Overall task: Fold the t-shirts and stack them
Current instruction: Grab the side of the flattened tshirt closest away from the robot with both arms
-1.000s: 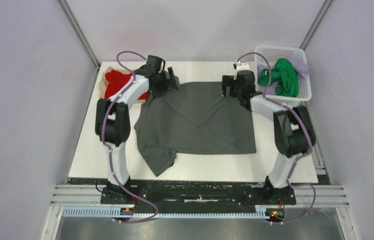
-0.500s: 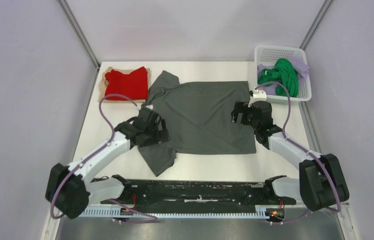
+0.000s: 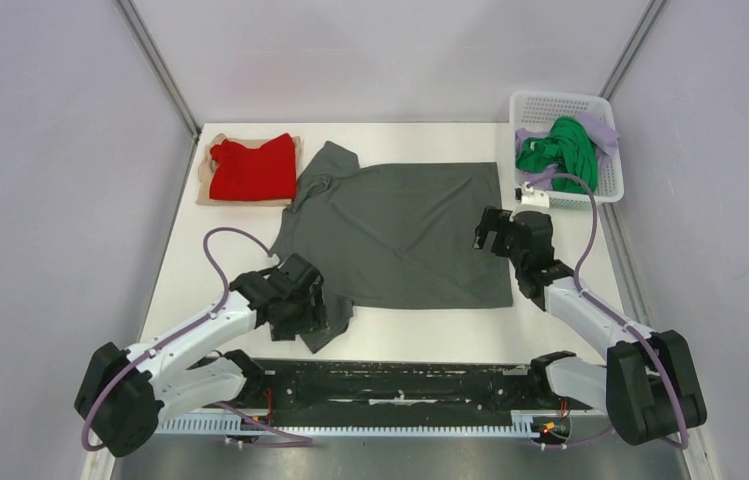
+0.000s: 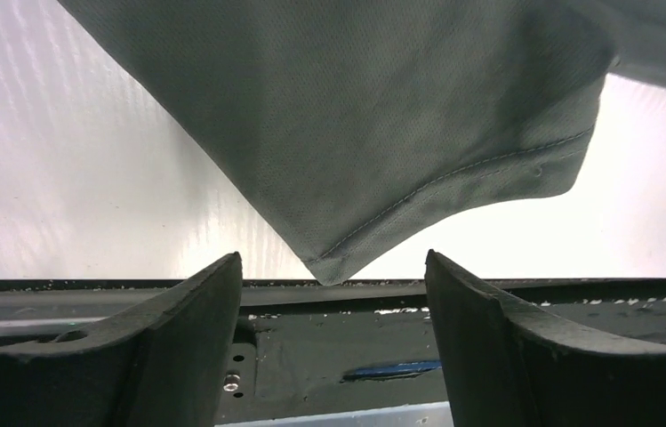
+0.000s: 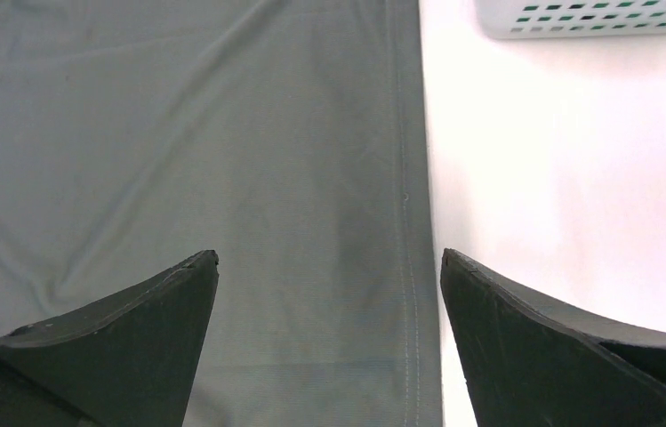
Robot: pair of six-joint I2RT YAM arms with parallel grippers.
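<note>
The hem's near corner lies free while my right gripper hovers by the t-shirt hem's middle (image 5: 410, 200). So my right gripper should pinch that near corner (image 3: 509, 304) before both grippers fold.
The dark grey t-shirt (image 3: 395, 230) lies spread flat on the white table, one sleeve at the far left and one hanging toward the near edge. My left gripper (image 3: 312, 318) is open and empty over the near sleeve (image 4: 382, 133), whose hem corner lies between my fingers. My right gripper (image 3: 490, 232) is open and empty above the shirt's right hem (image 5: 405, 205). The red t-shirt (image 3: 252, 168) lies folded at the far left. The green t-shirt (image 3: 560, 150) and the lavender t-shirt (image 3: 602, 128) are bunched in the basket.
A white mesh basket (image 3: 610, 185) stands at the far right corner; its wall shows in the right wrist view (image 5: 591, 18). A tan cloth (image 3: 206, 180) lies under the red shirt. The black base rail (image 3: 400, 375) runs along the near edge.
Both arms have drawn back from the shirt's far edge toward the near side. The left gripper moved to the near sleeve, the right to the right hem. The shirt's far left sleeve is now uncovered.
</note>
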